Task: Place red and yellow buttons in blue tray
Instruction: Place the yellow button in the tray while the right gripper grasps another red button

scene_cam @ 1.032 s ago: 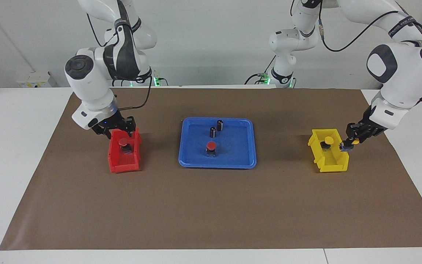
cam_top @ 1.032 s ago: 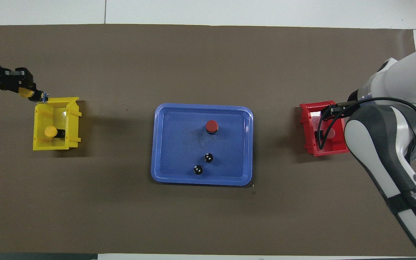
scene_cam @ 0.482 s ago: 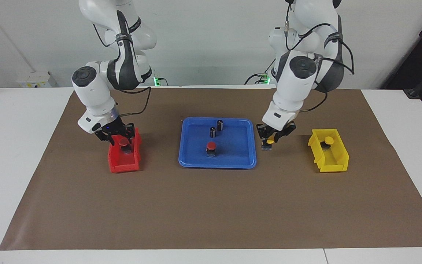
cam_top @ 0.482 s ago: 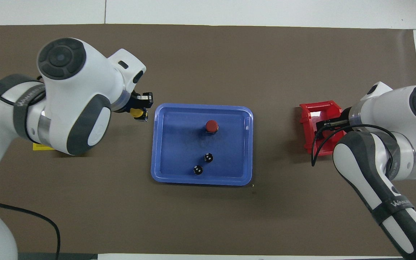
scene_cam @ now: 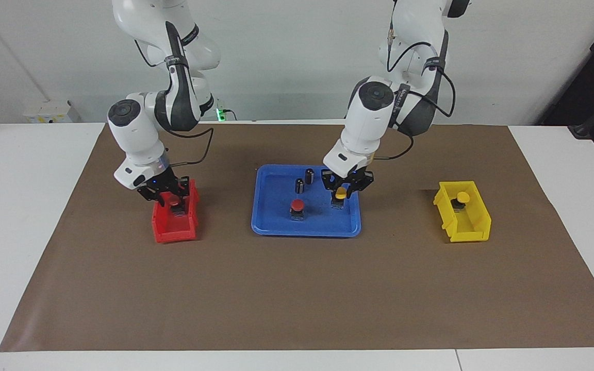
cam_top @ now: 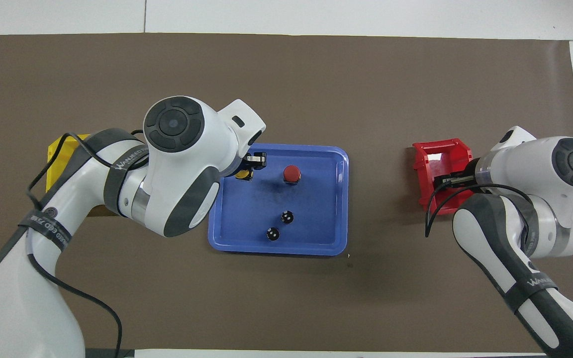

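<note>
The bin will be empty when I pick up the second red button, because the red bin's bottom looks clear around my right gripper.
The blue tray lies mid-table and holds one red button. My left gripper is shut on a yellow button, held above the tray at the left arm's end. In the overhead view this gripper and yellow button show just inside the tray. A second yellow button sits in the yellow bin. My right gripper is open, down in the red bin, fingers astride the second red button.
Two dark capless cylinders stand in the tray nearer the robots than the red button. In the overhead view the left arm covers most of the yellow bin, and the right arm covers part of the red bin. A brown mat covers the table.
My left gripper carried the yellow button from beside the yellow bin across the mat to above the blue tray. My right gripper stayed at the red bin and sank around the red button.
</note>
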